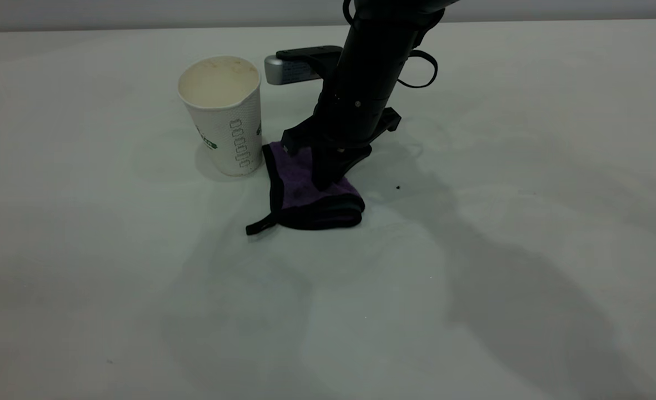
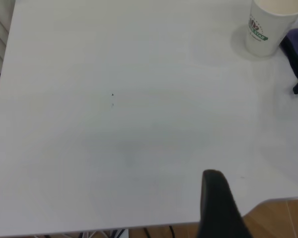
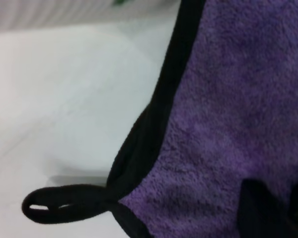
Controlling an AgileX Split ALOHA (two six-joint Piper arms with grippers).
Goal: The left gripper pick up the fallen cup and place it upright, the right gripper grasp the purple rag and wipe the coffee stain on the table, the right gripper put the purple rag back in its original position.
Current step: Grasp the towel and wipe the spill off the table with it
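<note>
My right gripper should pull the rag to the right, to the open table [image 1: 482, 154] past the dark speck, because the purple rag's edge [image 1: 268, 159] touches the cup's base.
The cup [image 1: 222, 114] stands upright on the white table [image 1: 472, 278], mouth up, cream inside showing; the left wrist view has it far off [image 2: 265, 27]. The purple rag [image 1: 305, 189] lies just right of the cup, touching its base, with its black loop [image 1: 258, 225] pointing toward the front. My right gripper [image 1: 328, 178] comes steeply down onto the rag and is shut on its plush top; up close the rag [image 3: 228, 124] fills the right part of the right wrist view. The coffee stain is hidden. Of my left gripper [image 2: 216, 208], away from the cup, only a black part shows.
A tiny dark speck [image 1: 398, 187] lies right of the rag. The right arm's silver-grey block [image 1: 286, 69] sits just right of the cup's rim. In the left wrist view, the table's near edge [image 2: 268, 203] gives way to wooden floor [image 2: 283, 220].
</note>
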